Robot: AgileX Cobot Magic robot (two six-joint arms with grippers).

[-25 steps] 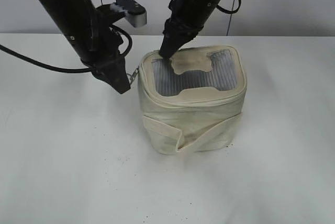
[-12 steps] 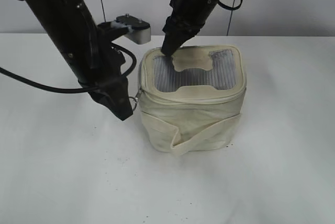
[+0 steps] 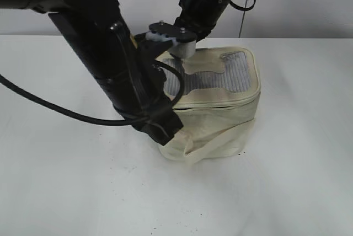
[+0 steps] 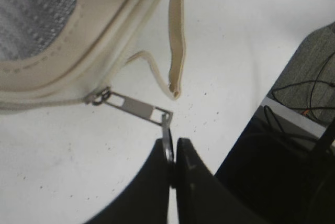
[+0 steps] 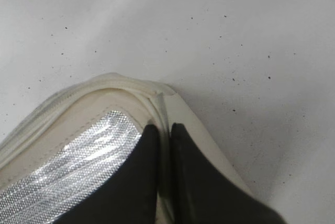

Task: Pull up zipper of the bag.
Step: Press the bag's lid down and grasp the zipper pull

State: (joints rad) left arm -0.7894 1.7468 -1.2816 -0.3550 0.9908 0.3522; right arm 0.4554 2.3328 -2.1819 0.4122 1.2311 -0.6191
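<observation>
The cream bag is crooked, with the zipper pull taut off its rim (image 4: pixel 132 106). My left gripper needs to pull the bag back square first and then pull along the front (image 3: pixel 223 107).
The cream bag (image 3: pixel 220 128) stands mid-table with its grey ribbed top panel (image 3: pixel 223 76) up. My left gripper (image 3: pixel 168 128) is at the bag's front left corner. In the left wrist view it (image 4: pixel 171 153) is shut on the wire ring of the silver zipper pull (image 4: pixel 137 108), which is stretched taut from the zipper track (image 4: pixel 68 96). My right gripper (image 5: pixel 161 132) is shut and pinches the bag's top rim (image 5: pixel 125 90) between its fingers at the back left corner. In the exterior view its tip is hidden behind the left wrist camera (image 3: pixel 165 35).
The bag's wide front strap (image 3: pixel 212 139) hangs loose and also shows in the left wrist view (image 4: pixel 178 41). A black cable (image 3: pixel 49 106) trails over the white table on the left. A dark seam (image 3: pixel 220 103) runs along the front under the top rim.
My left gripper has swung from the bag's left side round to its front left corner, drawing the zipper pull with it. The right gripper stayed on the back left corner.
</observation>
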